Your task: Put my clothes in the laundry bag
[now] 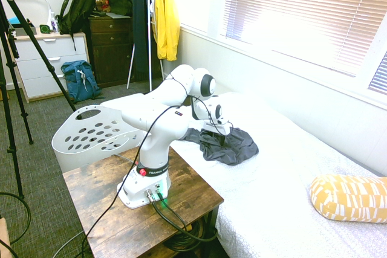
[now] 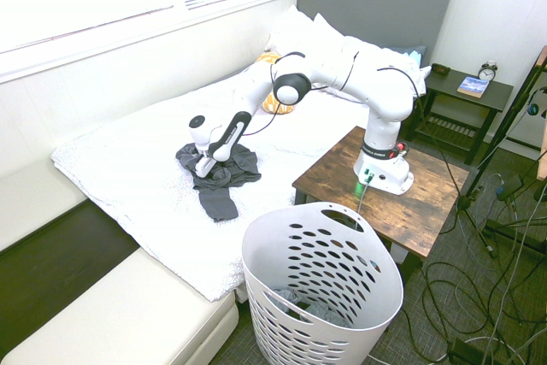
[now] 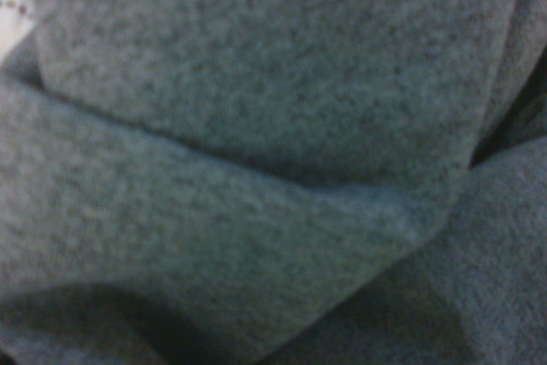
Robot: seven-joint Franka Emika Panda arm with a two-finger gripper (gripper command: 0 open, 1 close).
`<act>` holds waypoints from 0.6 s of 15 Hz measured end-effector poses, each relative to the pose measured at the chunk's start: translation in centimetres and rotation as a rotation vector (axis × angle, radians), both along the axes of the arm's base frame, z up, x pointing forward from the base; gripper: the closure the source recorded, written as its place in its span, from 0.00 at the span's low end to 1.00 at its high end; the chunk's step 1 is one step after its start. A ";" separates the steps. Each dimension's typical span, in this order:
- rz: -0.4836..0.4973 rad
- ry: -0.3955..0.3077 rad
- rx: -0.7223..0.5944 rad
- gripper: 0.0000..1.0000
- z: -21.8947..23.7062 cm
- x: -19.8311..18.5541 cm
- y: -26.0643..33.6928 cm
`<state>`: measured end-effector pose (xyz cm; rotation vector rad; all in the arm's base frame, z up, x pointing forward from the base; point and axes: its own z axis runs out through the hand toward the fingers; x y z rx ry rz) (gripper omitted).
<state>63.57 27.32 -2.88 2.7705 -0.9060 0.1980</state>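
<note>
The dark grey garment (image 1: pixel 225 151) will hang long and trail its tail over the bed's edge as I carry it, because loose folds (image 1: pixel 244 144) spread wide.
The clothes (image 1: pixel 236 147) (image 2: pixel 224 187), a crumpled dark grey garment, lie on the white bed near its edge. My gripper (image 1: pixel 222 132) (image 2: pixel 206 172) points down and is pressed into the top of the garment, jaws open, fingertips sunk in the folds. Grey fleece-like fabric (image 3: pixel 256 126) fills the wrist view from very close. The laundry bag (image 1: pixel 91 131) (image 2: pixel 320 297), a white basket with oval holes, stands on the floor beside the bed and the wooden table. Some grey cloth (image 2: pixel 291 301) lies at its bottom.
The arm stands on a wooden side table (image 1: pixel 187 194) (image 2: pixel 427 198) against the bed (image 1: pixel 284 173) (image 2: pixel 128 160). A yellow pillow (image 1: pixel 351 197) lies at the bed's head. A yellow jacket (image 1: pixel 166 16) and a blue backpack (image 1: pixel 80 80) are across the room.
</note>
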 end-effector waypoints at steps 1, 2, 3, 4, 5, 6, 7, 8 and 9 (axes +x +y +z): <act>-0.001 0.005 0.011 1.00 0.0 0.2 -0.1; -0.001 0.008 0.021 1.00 0.0 0.5 -0.3; -0.004 0.011 0.032 1.00 0.0 0.7 -0.4; -0.004 0.014 0.040 1.00 -0.1 0.8 -0.5; -0.003 0.019 0.049 1.00 -0.1 0.9 -0.5; -0.003 0.024 0.061 1.00 -0.2 0.9 -0.5; -0.004 0.024 0.067 1.00 -0.2 0.9 -0.6; -0.002 0.021 0.070 1.00 -0.3 0.9 -0.5; 0.001 0.019 0.073 1.00 -0.3 0.8 -0.3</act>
